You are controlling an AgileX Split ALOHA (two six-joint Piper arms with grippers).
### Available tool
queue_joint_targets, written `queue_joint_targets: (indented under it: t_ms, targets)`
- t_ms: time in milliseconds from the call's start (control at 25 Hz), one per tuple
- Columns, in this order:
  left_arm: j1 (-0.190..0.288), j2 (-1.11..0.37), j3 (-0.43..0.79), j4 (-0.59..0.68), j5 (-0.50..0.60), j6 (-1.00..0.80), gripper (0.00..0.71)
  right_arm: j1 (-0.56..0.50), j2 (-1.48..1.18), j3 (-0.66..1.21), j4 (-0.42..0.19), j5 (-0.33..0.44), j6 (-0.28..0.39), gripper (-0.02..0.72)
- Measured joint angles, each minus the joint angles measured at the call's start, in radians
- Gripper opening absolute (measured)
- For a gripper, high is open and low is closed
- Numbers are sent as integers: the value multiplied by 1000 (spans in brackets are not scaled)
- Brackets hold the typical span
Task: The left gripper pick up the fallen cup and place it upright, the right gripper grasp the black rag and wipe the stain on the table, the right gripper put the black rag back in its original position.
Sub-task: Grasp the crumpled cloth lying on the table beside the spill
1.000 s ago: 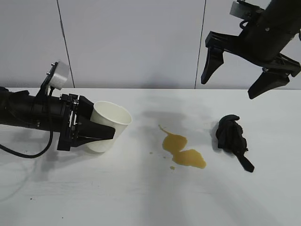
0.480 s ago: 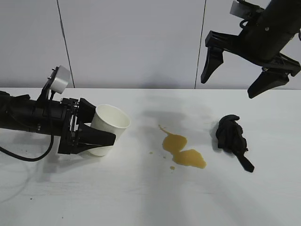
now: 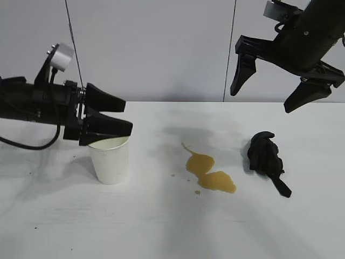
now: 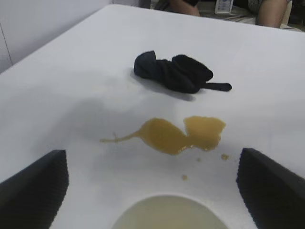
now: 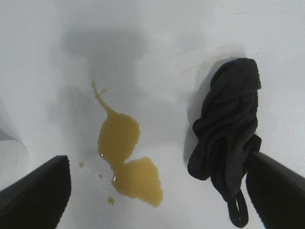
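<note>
The yellow-brown stain (image 3: 200, 163) gathers in smooth, rounded blobs (image 3: 218, 182) with separate drops. It will therefore smear into streaks and come off when I wipe it.
The white cup (image 3: 110, 161) stands upright on the table (image 3: 161, 226), left of the stain. My left gripper (image 3: 123, 115) hovers level just over its rim, open, with nothing between the fingers. In the left wrist view the cup's mouth (image 4: 167, 213) lies below the wide-spread left gripper (image 4: 150, 157). The yellow-brown stain (image 3: 210, 172) (image 4: 176, 134) (image 5: 126, 162) lies mid-table. The black rag (image 3: 265, 154) (image 4: 174, 71) (image 5: 228, 129) lies bundled to its right. My right gripper (image 3: 264, 97) (image 5: 157, 162) hangs open high above the rag and stain.
A grey panelled wall (image 3: 156, 48) rises behind the table. The left arm's cable (image 3: 27, 144) loops down at the far left. In the left wrist view a person's arm (image 4: 271, 9) rests beyond the table's far edge.
The left gripper turned the tilted cup upright, set it on the table, opened and rose off it. The right gripper, rag and stain have not moved.
</note>
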Motion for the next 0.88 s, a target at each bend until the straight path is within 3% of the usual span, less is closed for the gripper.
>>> queue_joint_targets:
  t_ms: [80, 200, 360, 520, 680, 760, 880]
  targets:
    - [0, -53, 3, 11, -47, -136, 693, 0, 0, 0, 0, 5, 0, 694]
    - [-8, -147, 5, 66, -210, -428, 693, 0, 0, 0, 0, 5, 0, 694]
    - [-49, -241, -23, 309, -437, -968, 693, 0, 0, 0, 0, 13, 0, 694]
    - [-99, -257, -112, 738, -439, -1590, 693, 0, 0, 0, 0, 25, 0, 694]
    - [-146, -257, -201, 1117, -398, -1983, 693, 0, 0, 0, -2, 18, -7, 694]
    - [-152, -257, -228, 1200, -372, -2053, 694, 0, 0, 0, -23, 31, -7, 694]
    - [-152, -257, -242, 1216, -349, -2084, 694, 0, 2, 0, -128, 29, 36, 689]
